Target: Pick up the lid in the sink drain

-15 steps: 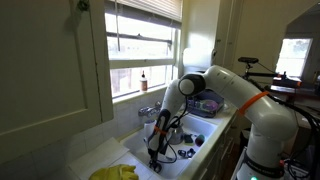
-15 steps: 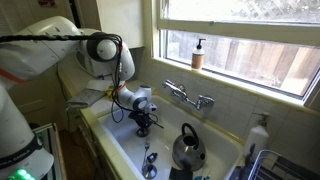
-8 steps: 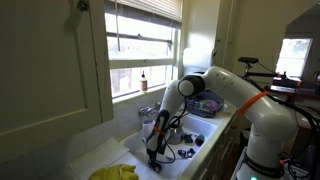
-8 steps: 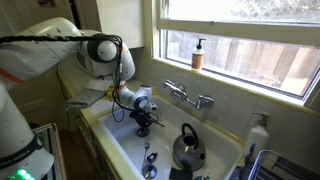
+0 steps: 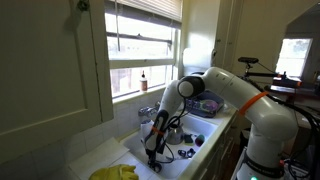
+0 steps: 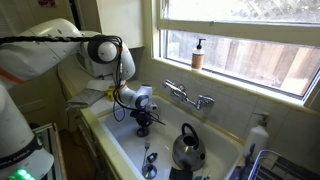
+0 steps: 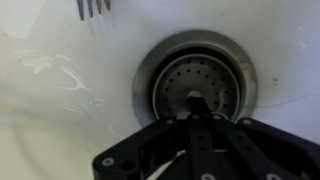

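Observation:
The ends of the gripper's closed fingers are too shallow on the sink strainer's small knob, so the robot should open the fingers, lower them around the knob, and close them before it lifts the strainer.
In the wrist view the round metal strainer lid sits in the drain of the white sink. My gripper is straight above it, its two fingers drawn together above the small knob at the lid's middle. The lid lies seated in the drain ring. In both exterior views the gripper points down into the sink basin, and in the second the lid shows just beneath it.
A fork lies at the far edge of the wrist view. A silver kettle and a utensil are in the basin. The faucet stands at the back wall. A yellow rubber glove lies on the counter.

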Available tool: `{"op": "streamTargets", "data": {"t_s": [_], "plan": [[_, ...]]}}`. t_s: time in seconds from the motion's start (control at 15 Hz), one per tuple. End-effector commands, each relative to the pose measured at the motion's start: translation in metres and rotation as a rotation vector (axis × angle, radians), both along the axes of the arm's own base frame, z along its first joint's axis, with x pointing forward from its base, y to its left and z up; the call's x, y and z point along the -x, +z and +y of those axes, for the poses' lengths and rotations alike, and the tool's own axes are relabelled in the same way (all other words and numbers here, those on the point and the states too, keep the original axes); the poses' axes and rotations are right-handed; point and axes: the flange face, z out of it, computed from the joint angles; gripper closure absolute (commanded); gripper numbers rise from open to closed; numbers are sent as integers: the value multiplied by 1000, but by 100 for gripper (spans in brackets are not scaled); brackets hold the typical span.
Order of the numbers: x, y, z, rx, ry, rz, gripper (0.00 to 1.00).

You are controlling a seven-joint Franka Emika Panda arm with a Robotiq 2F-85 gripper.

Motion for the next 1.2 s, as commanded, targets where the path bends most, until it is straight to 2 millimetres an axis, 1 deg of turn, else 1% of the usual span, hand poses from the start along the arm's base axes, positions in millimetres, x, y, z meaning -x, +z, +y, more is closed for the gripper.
{"op": "streamTargets", "data": {"t_s": [0.0, 0.33, 0.47, 0.6, 0.67, 0.73, 0.87, 0.93, 1.0, 1.07, 1.13], "plan": [[4, -13, 1, 4, -8, -45, 100], [10, -5, 3, -23, 6, -82, 100], [15, -5, 2, -20, 18, -56, 100], [15, -3, -1, -16, -1, -68, 100], [14, -1, -1, -19, -16, -87, 93], [13, 1, -2, -22, -25, -107, 73], [13, 5, -2, -29, -31, -133, 60], [14, 5, -3, -32, -32, -134, 51], [16, 3, -3, -32, -31, -122, 45], [18, 2, -3, -36, -24, -111, 83], [19, 1, -3, -36, -23, -102, 81]]}}
